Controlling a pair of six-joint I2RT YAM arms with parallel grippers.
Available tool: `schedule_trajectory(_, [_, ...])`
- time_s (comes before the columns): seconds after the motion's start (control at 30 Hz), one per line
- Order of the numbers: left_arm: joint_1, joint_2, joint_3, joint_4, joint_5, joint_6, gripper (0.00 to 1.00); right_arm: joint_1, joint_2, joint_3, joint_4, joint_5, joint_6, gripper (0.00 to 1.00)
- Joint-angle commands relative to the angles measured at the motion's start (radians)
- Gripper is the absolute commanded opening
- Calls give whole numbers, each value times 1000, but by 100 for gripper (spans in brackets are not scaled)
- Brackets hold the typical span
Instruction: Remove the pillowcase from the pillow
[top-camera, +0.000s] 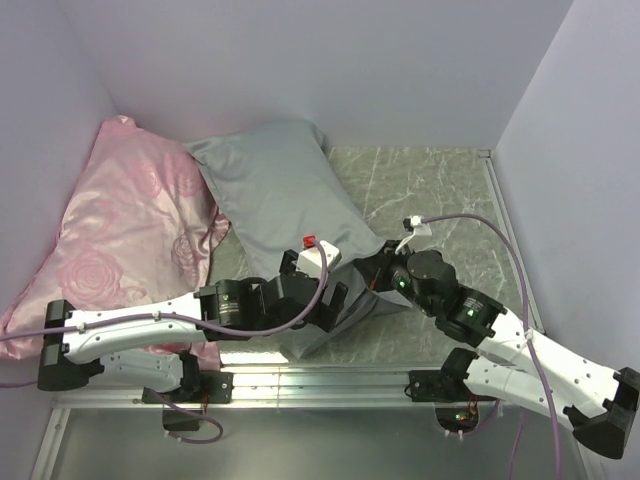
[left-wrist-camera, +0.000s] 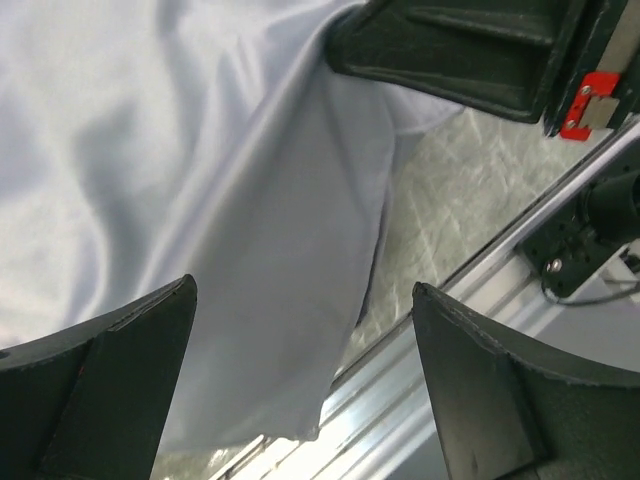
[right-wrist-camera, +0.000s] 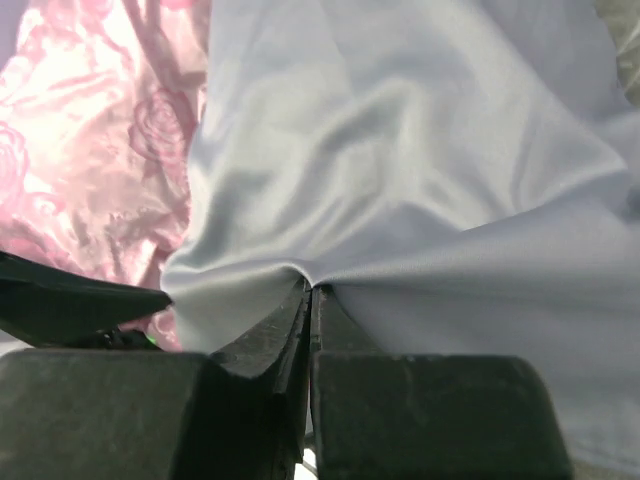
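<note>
A fold beyond the pillowcase's loose flap is held in my right gripper, so next my left gripper pinches the pillowcase's top layer to free my right gripper to reach the flap.
The grey-blue pillowcase lies slanted from the back middle toward the near edge, its near end drawn to a point between my grippers. The white pillow is hidden inside it. My right gripper is shut on a fold of the pillowcase, with the fabric pinched at the tips of the right gripper. My left gripper is open, and a loose flap of the pillowcase hangs in front of the spread fingers of the left gripper, without touching them that I can see.
A pink rose-patterned satin pillow lies at the left against the wall and shows in the right wrist view. An aluminium rail runs along the near table edge. Walls close the back and both sides. Marble tabletop shows at the right.
</note>
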Motion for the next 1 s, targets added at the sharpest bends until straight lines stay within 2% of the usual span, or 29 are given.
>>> schedule_trajectory(0.0, [-11,16,-7,133,-96,35,95,6,32,67,26,28,-17,2])
schedule_trajectory(0.17, [-11,50,-34,177,-260,22,95,5,76,118,66,11,-28,1])
schedule_trajectory(0.23, [-11,72,-30,142,-317,6,94,5,85,128,69,14,-25,1])
schedule_trajectory(0.4, [-11,70,-68,156,-286,-12,89,-3,81,154,93,26,-31,1])
schedule_trajectory(0.5, [-11,56,-91,144,-323,-46,74,-8,85,170,90,27,-34,1])
schedule_trajectory(0.53, [-11,54,-90,129,-335,-57,48,-8,84,170,93,29,-35,1])
schedule_trajectory(0.57, [-11,54,-90,101,-346,-81,33,-8,82,167,96,31,-35,1])
schedule_trajectory(0.6, [-11,56,-88,86,-369,-93,22,-11,81,164,96,32,-34,1])
schedule_trajectory(0.63, [-9,56,-85,72,-377,-118,3,-14,78,155,98,37,-32,1])
schedule_trajectory(0.73, [-9,63,-65,-25,-441,-185,0,-22,63,133,102,41,-25,4])
schedule_trajectory(0.83, [-9,80,-22,-164,-510,-303,0,-23,46,104,104,43,-26,12])
schedule_trajectory(0.87, [-9,88,-8,-193,-524,-348,0,-22,41,95,96,41,-34,21])
schedule_trajectory(0.97, [-2,129,45,-296,-553,-403,1,-3,6,27,105,-9,-42,37])
